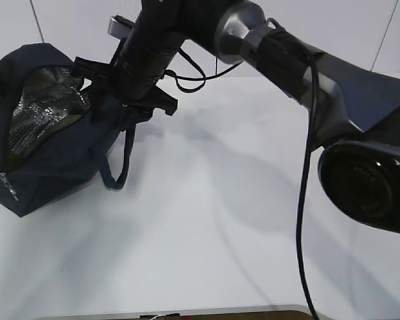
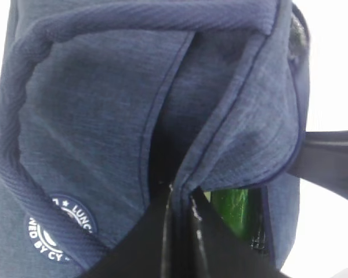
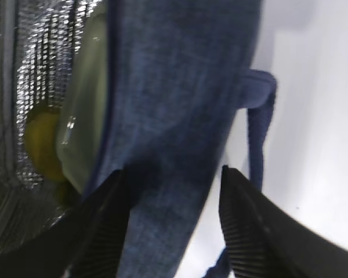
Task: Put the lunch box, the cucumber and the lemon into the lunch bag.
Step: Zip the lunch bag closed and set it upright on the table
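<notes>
The lunch bag's limp sides spread out around an unzipped opening. The opening will pull in to a slit when I carry the bag.
The navy lunch bag stands open at the left of the table, its silver foil lining showing. My left gripper is shut on a pinched fold of the lunch bag rim; just its fingertips show in the exterior view, at the left edge. Just behind that fold lies the green cucumber, inside the bag. My right gripper is open and straddles the bag wall, one finger inside and one outside. Inside I see the lunch box with its pale green lid and the yellow lemon beside it. The right gripper hangs at the bag's right rim.
The right arm reaches across from the right, its cable hanging over the white table. A loop handle droops down the bag's right side. The table's front edge runs along the bottom.
</notes>
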Available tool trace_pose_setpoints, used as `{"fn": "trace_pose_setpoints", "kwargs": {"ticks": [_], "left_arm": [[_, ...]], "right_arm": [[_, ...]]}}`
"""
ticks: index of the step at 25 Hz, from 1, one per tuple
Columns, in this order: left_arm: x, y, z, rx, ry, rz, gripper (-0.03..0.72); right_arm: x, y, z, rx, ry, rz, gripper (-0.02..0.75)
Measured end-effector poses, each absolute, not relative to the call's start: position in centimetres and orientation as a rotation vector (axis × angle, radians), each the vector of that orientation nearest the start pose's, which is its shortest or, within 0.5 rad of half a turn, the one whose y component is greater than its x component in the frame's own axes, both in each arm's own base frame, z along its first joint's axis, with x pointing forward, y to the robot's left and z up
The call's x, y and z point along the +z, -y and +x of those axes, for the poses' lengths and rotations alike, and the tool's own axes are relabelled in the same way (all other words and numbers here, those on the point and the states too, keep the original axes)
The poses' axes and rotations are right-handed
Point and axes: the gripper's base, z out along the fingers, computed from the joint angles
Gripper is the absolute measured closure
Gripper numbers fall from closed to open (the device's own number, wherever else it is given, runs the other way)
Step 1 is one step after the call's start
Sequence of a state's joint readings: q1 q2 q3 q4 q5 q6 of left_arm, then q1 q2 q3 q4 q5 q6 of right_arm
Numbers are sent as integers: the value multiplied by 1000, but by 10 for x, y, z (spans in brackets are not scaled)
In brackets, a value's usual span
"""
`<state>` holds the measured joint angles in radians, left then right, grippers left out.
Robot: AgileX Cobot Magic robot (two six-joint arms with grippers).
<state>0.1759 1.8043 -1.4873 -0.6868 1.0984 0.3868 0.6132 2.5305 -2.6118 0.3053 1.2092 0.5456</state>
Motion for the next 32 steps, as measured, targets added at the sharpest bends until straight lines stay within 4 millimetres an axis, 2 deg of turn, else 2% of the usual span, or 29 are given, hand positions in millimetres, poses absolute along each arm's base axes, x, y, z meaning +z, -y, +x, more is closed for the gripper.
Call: {"fn": "trace_pose_setpoints", "kwargs": {"ticks": [9, 11, 13, 18, 19, 28, 32], "left_arm": [[283, -16, 381, -759, -2638, -46, 703], [283, -16, 381, -759, -2638, -46, 703], [283, -16, 381, -759, -2638, -46, 703], [282, -16, 381, -753, -2640, -43, 703], [282, -16, 381, -753, -2640, -43, 703], [282, -12, 375, -820, -2684, -17, 703], [284, -10, 374, -890, -2676, -19, 703]], "right_arm": [[232, -335, 431, 769, -2774, -86, 332], [232, -335, 431, 768, -2767, -100, 356], [232, -335, 431, 769, -2766, -110, 426], [232, -335, 431, 762, -2755, -167, 693], [232, -335, 431, 758, -2750, -189, 711], [231, -334, 429, 684, -2694, -512, 724], [237, -333, 429, 647, -2637, -639, 724]]}}
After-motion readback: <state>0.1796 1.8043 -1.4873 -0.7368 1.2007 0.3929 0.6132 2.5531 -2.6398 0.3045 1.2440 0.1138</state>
